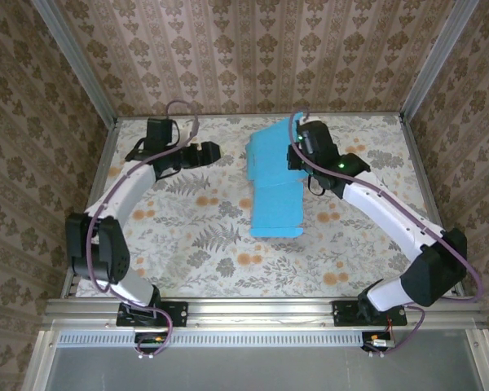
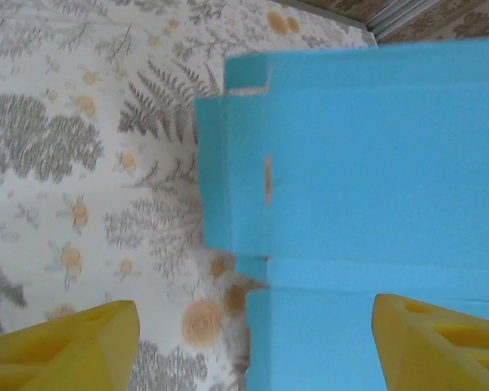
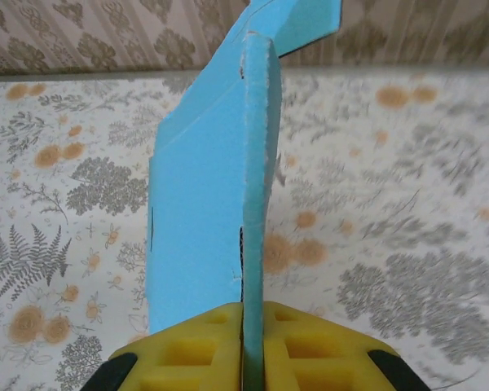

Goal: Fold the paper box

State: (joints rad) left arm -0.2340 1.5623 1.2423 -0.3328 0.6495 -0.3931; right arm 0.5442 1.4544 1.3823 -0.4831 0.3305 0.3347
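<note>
The paper box is still lying with its turquoise side [image 1: 277, 204] up, so next I swing the paper box's held edge [image 3: 259, 195] back across with my right gripper and turn the paper box over before I fold it.
The paper box [image 1: 275, 204] is a turquoise tabbed card sheet lying in the middle of the floral table, its far part [image 1: 267, 149] lifted. My right gripper [image 1: 297, 160] is at the sheet's right far edge. In the right wrist view its yellow fingers [image 3: 196, 354] are shut on the edge of an upright flap [image 3: 255, 163] of the paper box [image 3: 196, 220]. My left gripper [image 1: 215, 151] is just left of the sheet. The left wrist view has it open [image 2: 257, 350], its yellow fingertips [image 2: 65, 346] wide apart, straddling the left edge of the paper box [image 2: 367, 179] without touching it.
The floral tablecloth [image 1: 187, 236] covers the table, which is walled by patterned panels and metal posts [image 1: 73, 57]. The arm bases stand on the rail [image 1: 253, 311] at the near edge. Open cloth lies left and right of the sheet.
</note>
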